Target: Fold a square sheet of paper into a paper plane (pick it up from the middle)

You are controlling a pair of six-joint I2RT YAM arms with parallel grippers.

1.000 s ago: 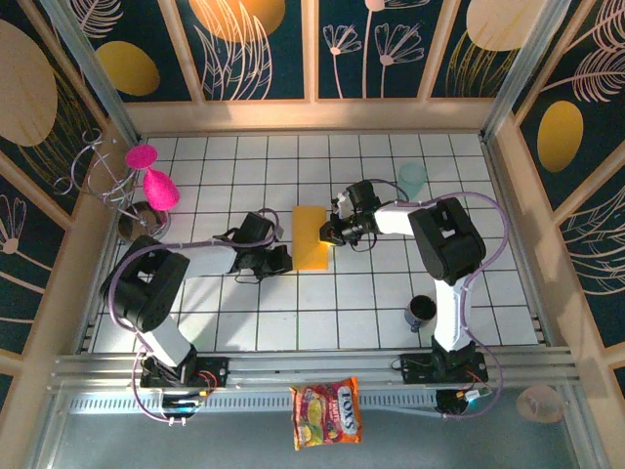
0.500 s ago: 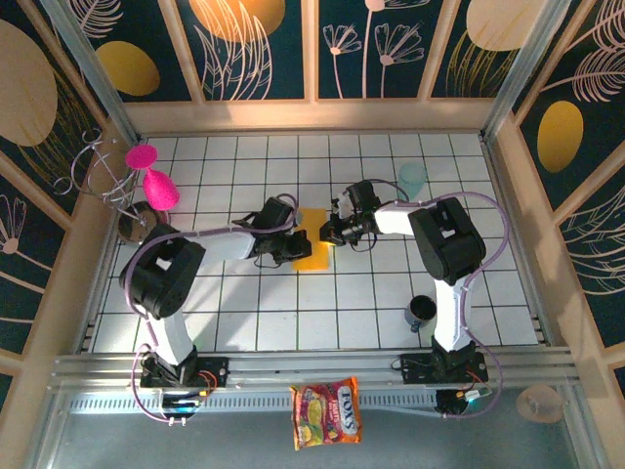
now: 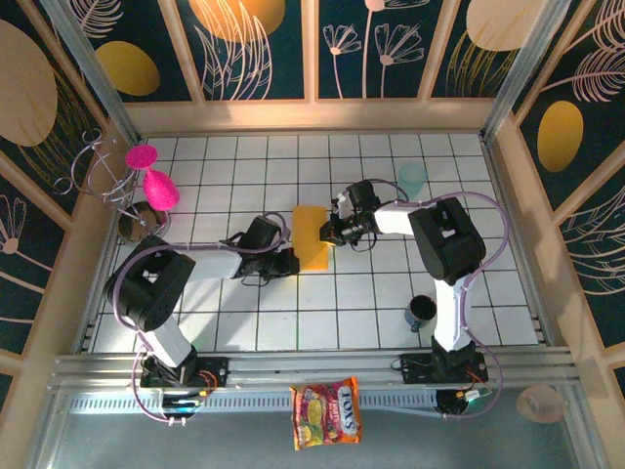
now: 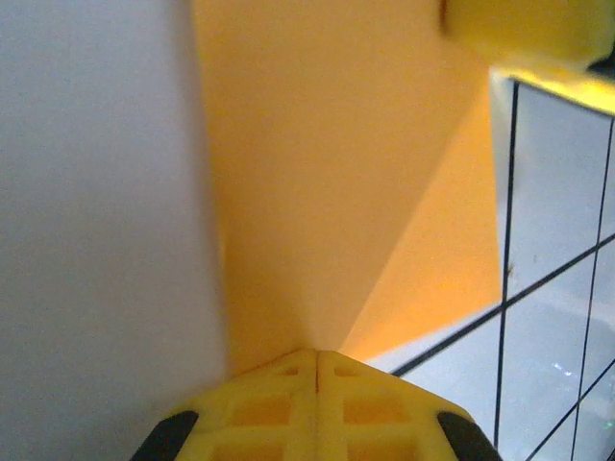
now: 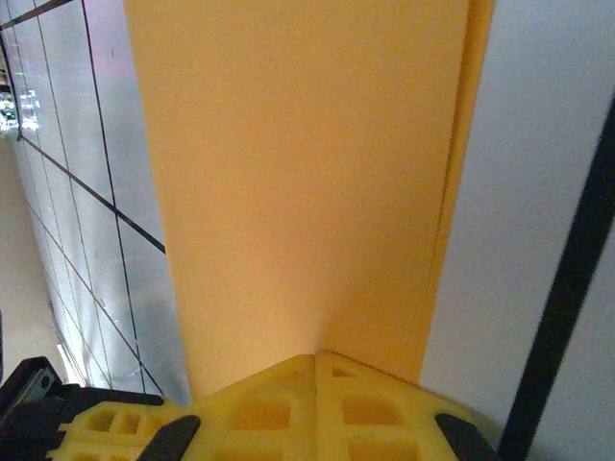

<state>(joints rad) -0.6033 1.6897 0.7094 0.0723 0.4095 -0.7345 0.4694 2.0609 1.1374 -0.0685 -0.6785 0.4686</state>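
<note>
The paper's layered edge [image 5: 452,187] is toward my right gripper. My left gripper should hold the paper's opposite edge while my right one folds the top layer's near corner [image 3: 325,267].
The square sheet of paper [image 3: 312,233] lies folded into a narrow orange-yellow strip on the white tiled table [image 3: 371,293]. My left gripper [image 3: 290,262] is shut, and its tips touch the strip's near left corner. In the left wrist view the paper [image 4: 327,173] shows the slanted edge of a shadow just beyond the shut yellow fingertips [image 4: 288,394]. My right gripper [image 3: 333,231] is shut too, with its tips pressed on the strip's right edge. The right wrist view has the paper [image 5: 298,173] flat in front of its shut gripper [image 5: 317,360].
A wire rack with a pink goblet [image 3: 151,181] stands at the left edge. A pale teal cup [image 3: 413,177] sits behind the right arm, and a dark cup [image 3: 422,312] stands near that arm's base. A red-and-yellow snack packet [image 3: 325,412] lies on the front rail.
The left gripper slid right onto the paper half a second ago and has since drawn back to the strip's near left corner. The right gripper has stayed in place.
</note>
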